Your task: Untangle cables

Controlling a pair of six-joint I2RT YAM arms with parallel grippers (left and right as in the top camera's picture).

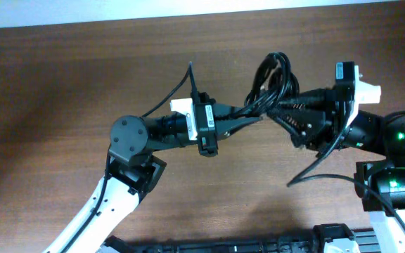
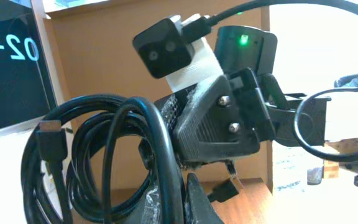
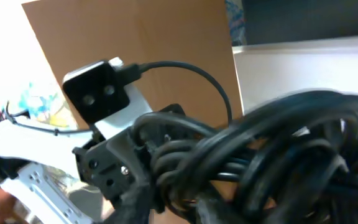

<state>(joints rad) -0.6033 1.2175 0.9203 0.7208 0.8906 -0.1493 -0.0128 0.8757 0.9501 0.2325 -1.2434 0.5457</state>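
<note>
With the cable loops bunched tight (image 1: 278, 76) between my grippers, my right gripper should open and retake the loops before my left gripper draws its piece of cable (image 1: 249, 110) away.
The cables (image 1: 271, 83) are a bundle of thin black cords in loops, held up above the wooden table (image 1: 62, 84) between my two grippers. My left gripper (image 1: 257, 114) comes in from the left and is shut on a strand of the cables (image 2: 160, 168). A flat plug (image 2: 50, 134) shows at the left of that view. My right gripper (image 1: 276, 109) comes in from the right and is open at the same bundle (image 3: 272, 155), its fingers in among the loops. The two grippers are almost touching.
A loose black cord (image 1: 315, 169) hangs below my right arm. A thin black wire (image 1: 181, 84) arcs above my left wrist camera. A white strip runs along the table's far edge (image 1: 188, 14).
</note>
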